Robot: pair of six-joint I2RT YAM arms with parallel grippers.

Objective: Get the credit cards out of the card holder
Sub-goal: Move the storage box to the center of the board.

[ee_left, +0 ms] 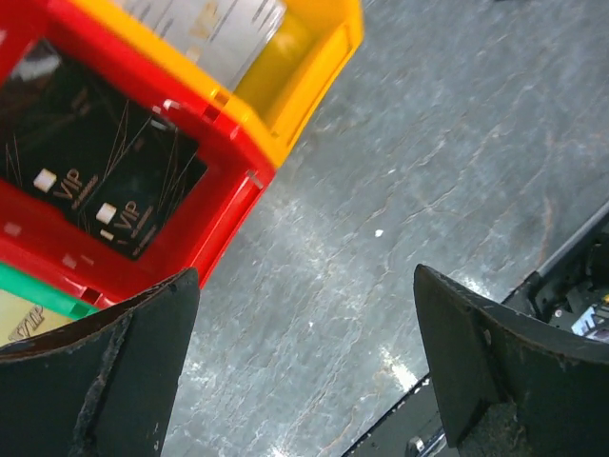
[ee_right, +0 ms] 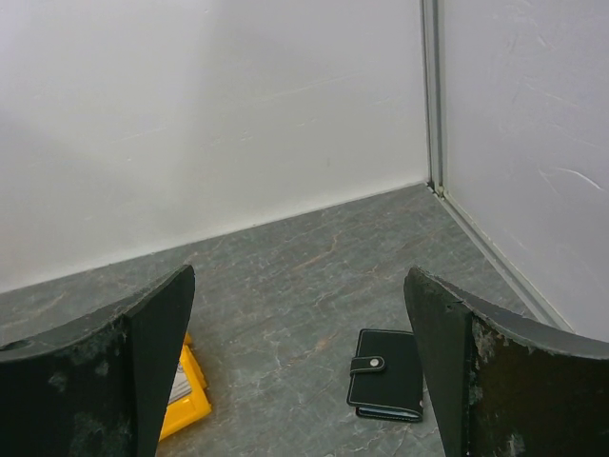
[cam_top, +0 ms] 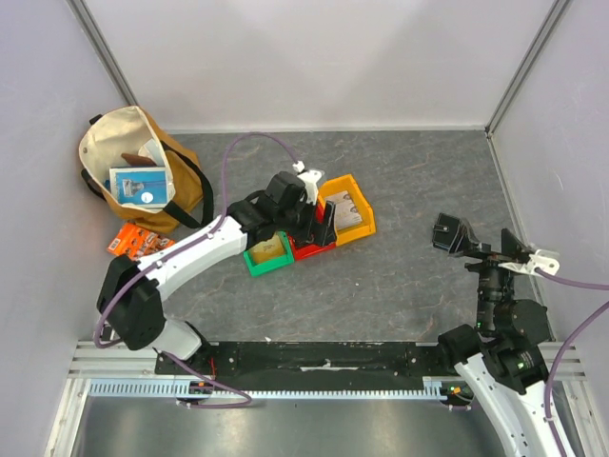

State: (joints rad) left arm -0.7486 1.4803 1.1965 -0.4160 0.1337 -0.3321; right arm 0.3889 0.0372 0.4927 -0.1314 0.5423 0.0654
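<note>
I should first use my right gripper to bring the card holder (cam_top: 444, 231) to the open floor before the bins (cam_top: 336, 298), because it lies far from my left gripper, which is over the bins.
The card holder (ee_right: 385, 374) is a small black wallet, closed with a snap strap. It lies flat on the grey floor just ahead of my right gripper (ee_right: 300, 381), close to its right finger. My right gripper (cam_top: 481, 243) is open and empty; in the top view the holder shows at its fingertips. My left gripper (ee_left: 304, 371) is open and empty above bare floor beside the red bin (ee_left: 233, 190), which holds black VIP cards (ee_left: 95, 190). In the top view the left gripper (cam_top: 309, 224) hangs over the row of bins.
A yellow bin (cam_top: 347, 205) holds a silver card (ee_left: 209, 29); a green bin (cam_top: 269, 255) holds a beige card. A tan bag (cam_top: 143, 171) and orange packets (cam_top: 138, 243) lie at the left. White walls enclose the floor. A black rail (cam_top: 324, 357) runs along the near edge.
</note>
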